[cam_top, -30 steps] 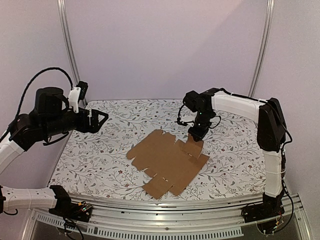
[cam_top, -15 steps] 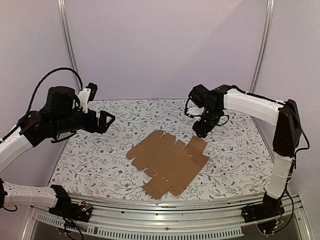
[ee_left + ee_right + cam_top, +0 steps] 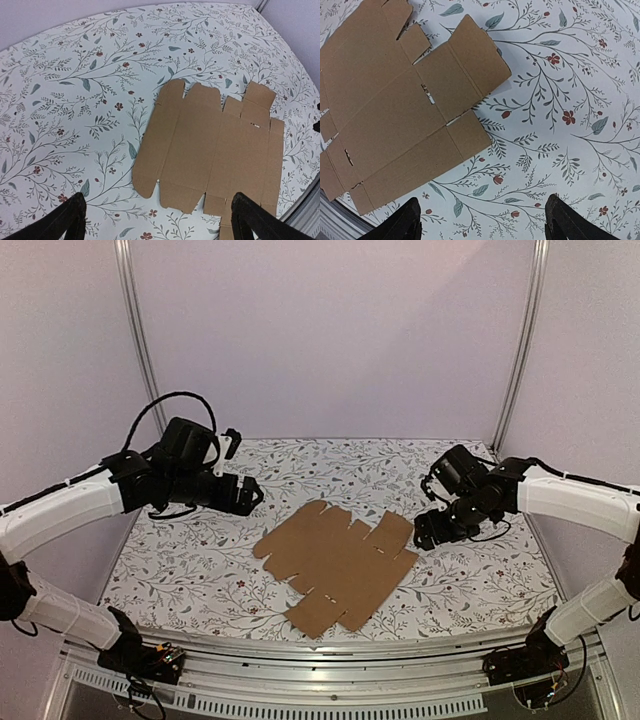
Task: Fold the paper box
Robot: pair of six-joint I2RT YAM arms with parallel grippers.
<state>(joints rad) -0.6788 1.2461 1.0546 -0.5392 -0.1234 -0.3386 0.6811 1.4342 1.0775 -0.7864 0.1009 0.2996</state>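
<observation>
The creased panels (image 3: pixel 172 135) are lying almost flat against the cloth, with just the right flap slightly raised, so the paper box (image 3: pixel 335 565) will turn around as one sheet when I push its edges.
The paper box (image 3: pixel 335 565) is a flat brown die-cut cardboard sheet lying in the middle of the floral table. It also shows in the left wrist view (image 3: pixel 215 145) and the right wrist view (image 3: pixel 395 110). My left gripper (image 3: pixel 247 496) hovers open above the table, just left of the sheet's far left corner. Its fingers (image 3: pixel 67 222) are clear of the sheet, and nothing sits between them. My right gripper (image 3: pixel 425 530) hangs open just off the sheet's right edge, over bare cloth (image 3: pixel 483 200). The sheet's right flap (image 3: pixel 475 55) lifts slightly and casts a shadow.
The floral tablecloth (image 3: pixel 200 560) covers the whole table. A metal rail (image 3: pixel 330 660) runs along the near edge. Two upright frame posts (image 3: pixel 520 340) stand at the back corners against the purple walls. The table's right edge (image 3: pixel 305 212) shows in the left wrist view.
The right gripper has opened and pulled away from the sheet's far right flap, moving right and nearer. The left arm has swung in from the left toward the sheet.
</observation>
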